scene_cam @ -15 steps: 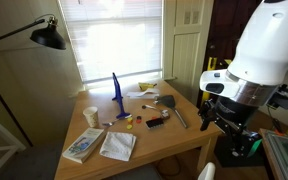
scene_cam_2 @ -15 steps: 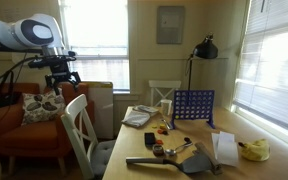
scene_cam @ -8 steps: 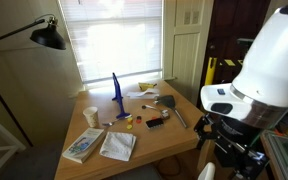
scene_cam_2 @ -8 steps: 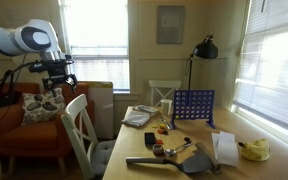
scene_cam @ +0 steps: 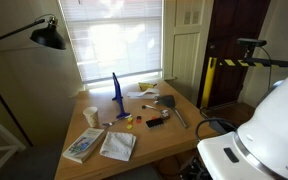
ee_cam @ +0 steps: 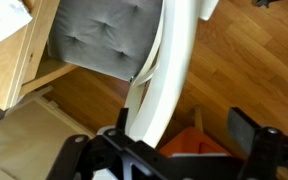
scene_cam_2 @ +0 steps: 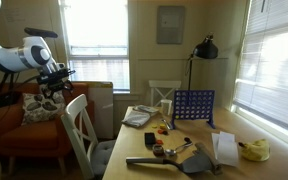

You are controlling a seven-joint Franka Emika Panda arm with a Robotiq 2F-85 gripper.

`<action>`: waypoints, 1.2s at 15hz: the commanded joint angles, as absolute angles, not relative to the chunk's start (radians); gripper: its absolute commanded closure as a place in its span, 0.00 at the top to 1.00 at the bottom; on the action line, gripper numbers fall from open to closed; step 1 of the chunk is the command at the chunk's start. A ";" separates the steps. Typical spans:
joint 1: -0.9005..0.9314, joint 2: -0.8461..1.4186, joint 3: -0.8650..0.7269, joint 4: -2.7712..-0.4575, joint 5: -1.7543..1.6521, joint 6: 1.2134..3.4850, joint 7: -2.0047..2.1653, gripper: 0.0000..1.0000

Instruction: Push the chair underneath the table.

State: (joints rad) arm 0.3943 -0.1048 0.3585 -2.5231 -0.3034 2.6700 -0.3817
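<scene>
The white chair point(ee_cam: 171, 70) will slide under until its back is close to the table's edge point(ee_cam: 46, 42) when the robot pushes, because the table's edge already overlaps the grey seat cushion.
The white chair point(scene_cam_2: 77, 135) stands at the near side of the light-brown table point(scene_cam_2: 136, 142), its slatted back towards the arm. My gripper point(scene_cam_2: 52, 92) hangs just behind and above the top rail. In the wrist view the curved white rail point(ee_cam: 169, 65) runs down from the grey seat cushion point(ee_cam: 99, 40) past one finger of my open, empty gripper point(ee_cam: 184, 128). The table's edge point(ee_cam: 29, 45) shows at the left. In an exterior view the table point(scene_cam: 152, 135) shows, but the arm's white body hides the chair.
An orange sofa point(scene_cam_2: 29, 135) stands behind the arm and shows under the gripper point(ee_cam: 179, 150). On the table are a blue grid game point(scene_cam_2: 192, 106), papers, a book point(scene_cam: 84, 145) and small items. A black lamp point(scene_cam_2: 204, 48) and another white chair point(scene_cam_2: 164, 95) stand beyond.
The arm has come down and back. My gripper has dropped from well above the chair to just behind its top rail. The chair and table have not moved.
</scene>
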 commanded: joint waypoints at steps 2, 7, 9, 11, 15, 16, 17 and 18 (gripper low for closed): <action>0.366 0.005 0.363 -2.470 -0.449 2.744 -0.354 1.00; 0.376 0.080 0.353 -2.430 -0.551 2.752 -0.254 1.00; 0.381 0.096 0.344 -2.416 -0.607 2.752 -0.188 1.00; 0.384 0.108 0.334 -2.405 -0.670 2.751 -0.122 1.00; 0.384 0.149 0.336 -2.392 -0.659 2.774 -0.064 1.00; 0.387 0.160 0.338 -2.388 -0.657 2.778 -0.055 1.00; 0.390 0.169 0.338 -2.385 -0.659 2.783 -0.046 1.00; 0.394 0.180 0.338 -2.381 -0.661 2.786 -0.040 0.99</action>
State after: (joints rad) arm 0.3805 0.1277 0.3447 -2.4137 -0.6260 2.7618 -0.0888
